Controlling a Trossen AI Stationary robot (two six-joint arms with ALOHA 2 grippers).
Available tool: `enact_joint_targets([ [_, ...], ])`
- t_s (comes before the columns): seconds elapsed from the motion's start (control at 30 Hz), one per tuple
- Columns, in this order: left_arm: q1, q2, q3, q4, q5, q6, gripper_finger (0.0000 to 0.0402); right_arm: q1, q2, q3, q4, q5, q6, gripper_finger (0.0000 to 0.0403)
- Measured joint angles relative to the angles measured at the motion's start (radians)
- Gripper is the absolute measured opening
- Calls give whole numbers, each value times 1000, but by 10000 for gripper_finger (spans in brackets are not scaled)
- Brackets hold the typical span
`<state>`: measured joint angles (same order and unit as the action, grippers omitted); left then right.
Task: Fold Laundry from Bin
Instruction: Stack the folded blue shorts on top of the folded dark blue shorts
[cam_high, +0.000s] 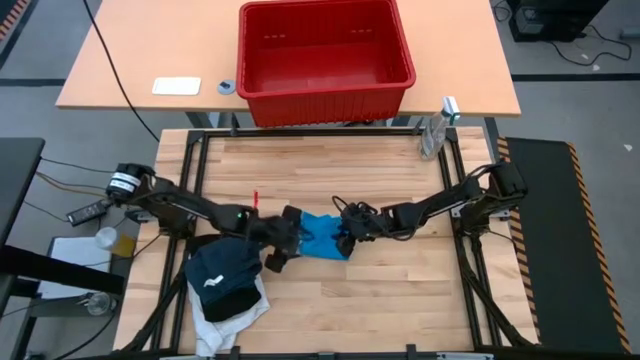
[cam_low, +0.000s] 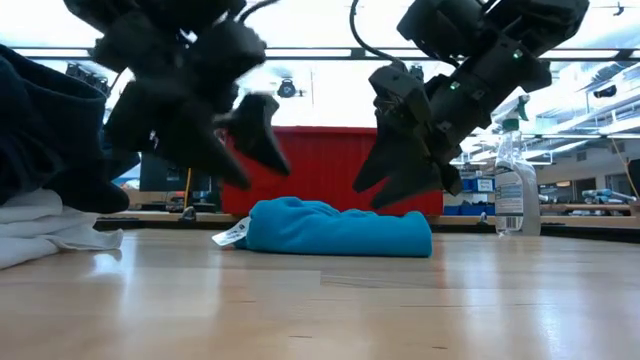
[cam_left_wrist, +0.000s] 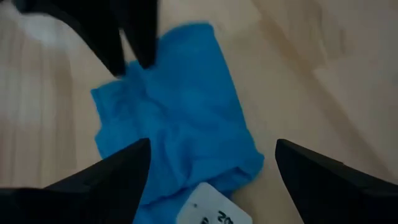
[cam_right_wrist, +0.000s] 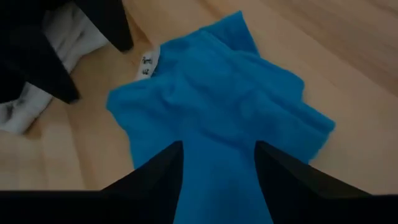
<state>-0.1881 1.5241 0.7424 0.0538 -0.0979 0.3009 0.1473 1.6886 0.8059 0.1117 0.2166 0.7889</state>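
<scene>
I should take the blue garment's edge near the tag with my left gripper next, then grip and lift it with my right gripper for stacking, because the garment already lies folded in a small packet on the table.
A small bright blue garment lies folded on the wooden table, its white tag at its left end. My left gripper hangs open just above the garment's left end, its fingers wide apart. My right gripper hangs open above the right end, and the low view shows its fingertips clear of the cloth. A dark navy garment rests on a white one at the near left. The red bin stands on the far table.
A spray bottle stands at the table's far right corner. A white pad and a small round thing lie left of the bin. Bare wood shows ahead of the blue garment and toward the near right.
</scene>
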Motion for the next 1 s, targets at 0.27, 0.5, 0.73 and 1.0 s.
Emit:
enact_joint_targets([
  [0.27, -42, 119, 0, 66, -119, 230, 348, 5, 0, 0, 31, -1, 59, 203],
  [0.5, -35, 182, 0, 96, -122, 264, 333, 29, -27, 0, 27, -9, 85, 203],
  [0.73, -39, 185, 0, 122, -147, 264, 200, 80, -103, 1, 24, -10, 55, 180],
  [1.0, -47, 178, 0, 128, -172, 177, 14, 204, -67, 1, 81, -53, 254, 167],
])
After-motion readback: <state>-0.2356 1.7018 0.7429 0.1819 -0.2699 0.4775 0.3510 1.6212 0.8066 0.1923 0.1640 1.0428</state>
